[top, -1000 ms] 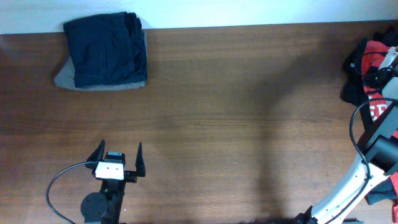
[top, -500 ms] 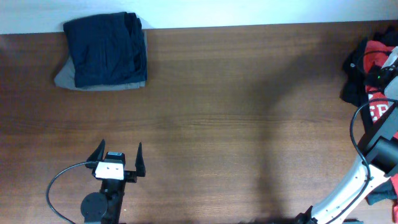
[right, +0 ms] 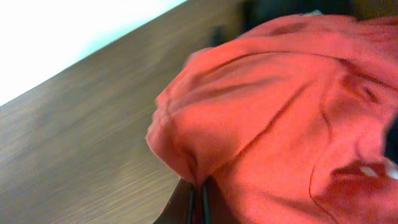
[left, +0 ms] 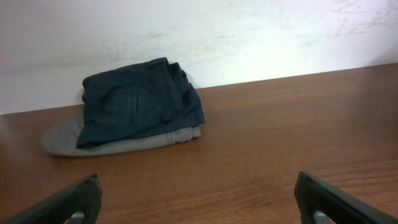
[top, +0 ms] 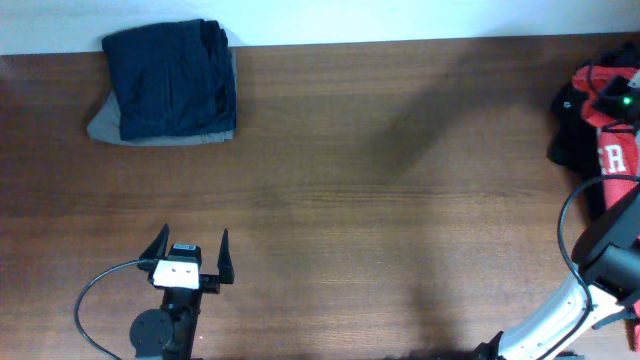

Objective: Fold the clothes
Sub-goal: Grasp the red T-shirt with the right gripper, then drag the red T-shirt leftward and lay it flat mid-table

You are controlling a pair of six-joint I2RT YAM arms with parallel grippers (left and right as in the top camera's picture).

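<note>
I should keep pulling the red shirt pinched in my right gripper until it lies across the wood beside the navy garment, because that wood is clear.
An orange-red T-shirt with white lettering hangs at the far right edge of the table, over a black garment. My right gripper is shut on a pinch of the red shirt, its jaws closed on a fold and lifting it. My left gripper is open and empty near the front left; its fingertips frame bare wood. A folded navy garment lies on a folded grey one at the back left, also seen in the left wrist view.
The brown wooden table runs to a white wall at the back. My right arm's white link and black cable rise along the right edge.
My right gripper has lifted the red shirt and pulled it up and toward the back, so more of the white lettering shows. The left arm has not moved.
</note>
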